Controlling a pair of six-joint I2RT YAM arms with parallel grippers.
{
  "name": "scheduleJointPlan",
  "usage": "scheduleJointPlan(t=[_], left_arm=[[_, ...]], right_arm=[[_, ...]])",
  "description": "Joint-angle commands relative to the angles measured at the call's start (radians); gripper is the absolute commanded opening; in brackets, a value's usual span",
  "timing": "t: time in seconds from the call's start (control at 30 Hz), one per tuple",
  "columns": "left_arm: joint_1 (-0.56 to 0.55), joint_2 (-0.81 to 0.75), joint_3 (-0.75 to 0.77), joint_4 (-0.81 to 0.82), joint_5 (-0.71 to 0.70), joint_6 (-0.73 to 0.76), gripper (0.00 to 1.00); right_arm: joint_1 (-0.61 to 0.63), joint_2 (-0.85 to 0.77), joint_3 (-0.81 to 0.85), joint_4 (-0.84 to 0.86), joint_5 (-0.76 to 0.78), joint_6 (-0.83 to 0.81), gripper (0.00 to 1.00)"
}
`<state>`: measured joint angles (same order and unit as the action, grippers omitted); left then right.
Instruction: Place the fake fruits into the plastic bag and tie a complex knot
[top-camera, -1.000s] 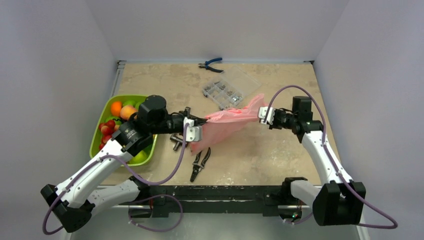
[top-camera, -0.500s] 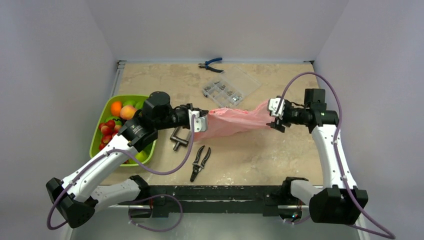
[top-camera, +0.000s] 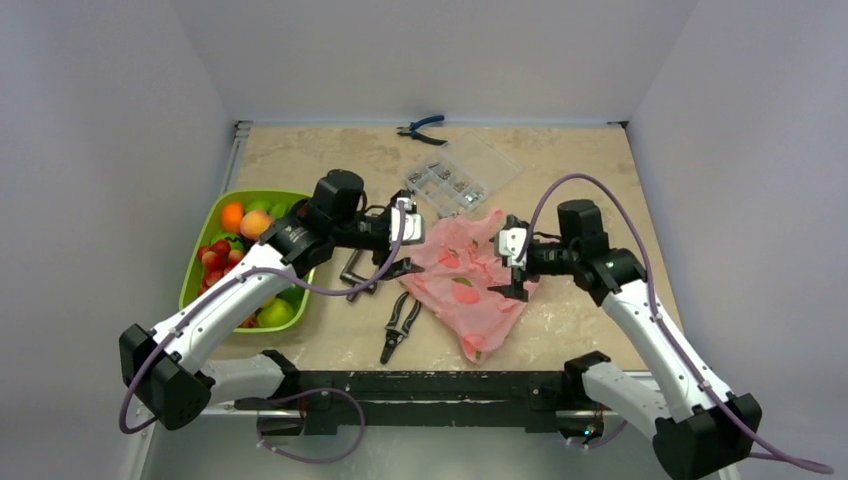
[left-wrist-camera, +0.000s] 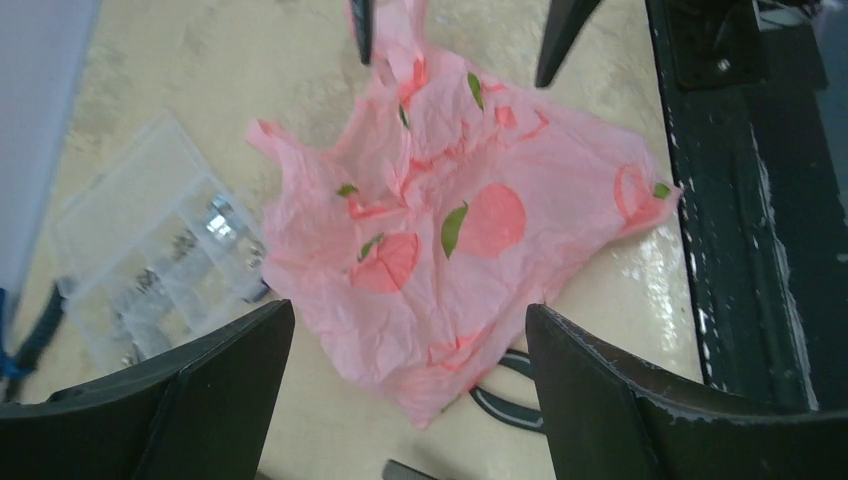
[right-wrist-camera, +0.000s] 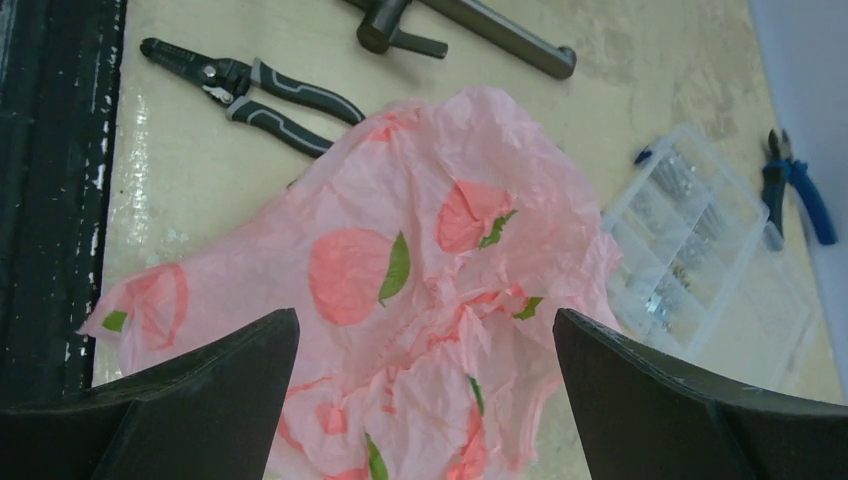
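Note:
The bag is crumpled and its middle is bunched in folds (right-wrist-camera: 450, 340), so the robot's right gripper should raise the bag's edge (top-camera: 482, 226) beside the organiser box to spread the bag out before it is filled.
The pink plastic bag (top-camera: 465, 288), printed with peaches, lies crumpled and flat on the table between my two grippers. My left gripper (top-camera: 410, 245) stands open at the bag's left edge, holding nothing. My right gripper (top-camera: 512, 268) is open over its right side, also empty. The left wrist view has the bag (left-wrist-camera: 450, 230) ahead of the spread jaws (left-wrist-camera: 408, 308). In the right wrist view it (right-wrist-camera: 420, 290) lies below the open jaws (right-wrist-camera: 425, 315). The fake fruits (top-camera: 240, 240) sit in the lime-green tray (top-camera: 190, 275) at the left. A knot is not in view.
Black-handled pliers (top-camera: 400, 325) and a metal door handle (top-camera: 355, 275) lie just left of the bag. A clear organiser box (top-camera: 462, 175) and blue pliers (top-camera: 422, 128) sit at the back. A black frame (top-camera: 430, 385) runs along the near edge.
Both grippers opened and let go of the bag, which was stretched in the air between them. It now lies spread on the table. The right arm came nearer and higher.

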<state>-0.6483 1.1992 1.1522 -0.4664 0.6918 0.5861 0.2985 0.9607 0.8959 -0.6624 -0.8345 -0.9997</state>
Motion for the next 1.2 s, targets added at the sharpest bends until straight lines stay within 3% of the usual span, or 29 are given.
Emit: scheduleJointPlan(t=[0.0, 0.1, 0.17, 0.33, 0.5, 0.87, 1.0, 1.1, 1.17], left_arm=[[0.003, -0.033, -0.105, -0.042, -0.005, 0.041, 0.87], [0.005, -0.014, -0.121, -0.029, -0.113, -0.084, 0.87], [0.016, 0.027, -0.113, 0.000, -0.176, -0.268, 0.87], [0.054, 0.133, -0.126, 0.091, -0.205, -0.558, 0.88], [0.097, 0.239, -0.126, 0.103, -0.199, -0.641, 0.91], [0.138, 0.354, -0.196, 0.208, -0.101, -0.771, 0.85], [0.147, 0.442, -0.168, 0.193, -0.113, -0.812, 0.87], [0.148, 0.481, -0.161, 0.209, -0.111, -0.836, 0.88], [0.148, 0.485, -0.170, 0.233, -0.119, -0.838, 0.89]], right_arm=[[0.025, 0.054, -0.012, 0.200, 0.127, 0.187, 0.97], [0.026, 0.196, 0.058, 0.179, 0.155, 0.237, 0.91], [0.026, 0.260, 0.080, 0.244, 0.173, 0.323, 0.91], [0.020, 0.426, 0.210, 0.341, 0.230, 0.480, 0.94], [0.017, 0.621, 0.382, 0.230, 0.242, 0.403, 0.93], [0.019, 0.839, 0.438, 0.192, 0.136, 0.410, 0.83], [0.019, 0.884, 0.432, 0.231, 0.154, 0.437, 0.63], [0.019, 0.883, 0.422, 0.253, 0.169, 0.437, 0.35], [0.019, 0.872, 0.423, 0.251, 0.152, 0.429, 0.09]])
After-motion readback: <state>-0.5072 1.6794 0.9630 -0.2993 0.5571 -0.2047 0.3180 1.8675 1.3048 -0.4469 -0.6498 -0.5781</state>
